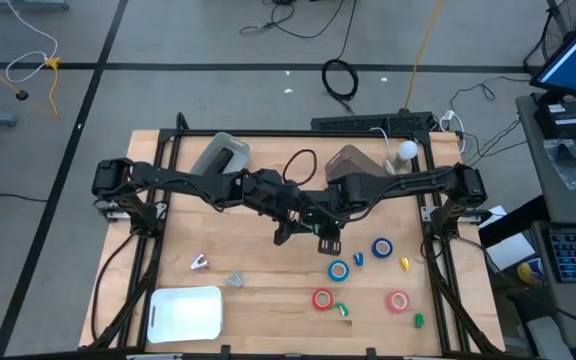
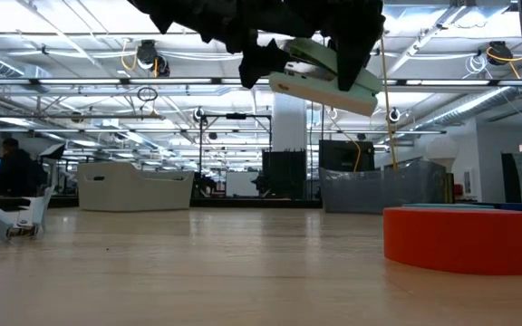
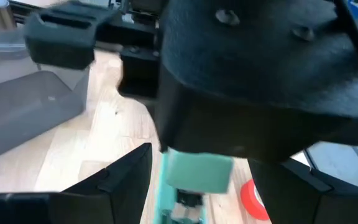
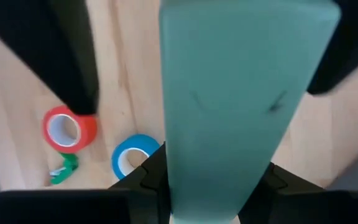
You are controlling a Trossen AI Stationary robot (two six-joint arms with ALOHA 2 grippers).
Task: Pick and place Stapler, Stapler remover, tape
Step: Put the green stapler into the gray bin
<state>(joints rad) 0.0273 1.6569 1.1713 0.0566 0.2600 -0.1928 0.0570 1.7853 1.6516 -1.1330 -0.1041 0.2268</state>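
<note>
A dark patch can be seen inside the grey bin, so I should expect to find a long black thing with space next to it when I lower the stapler.
A pale green stapler hangs in the air over the table's middle, in my right gripper. My left gripper is open, and its fingers stand on either side of the stapler's free end without touching it. In the high view both grippers meet at the centre: left gripper, right gripper. Two blue tape rolls and two red ones lie flat on the right near part. A small white stapler remover lies on the left near part. My right gripper pinches the stapler between its two fingers near one end. The green body sticks out sideways from the fingers, across them. The stapler is lifted clear of the table and sits slightly tilted in the low view.
A white tray lies at the near left corner. Two grey bins stand at the far edge. A small grey piece lies beside the white stapler remover, and small green, yellow and blue bits lie among the tape rolls.
</note>
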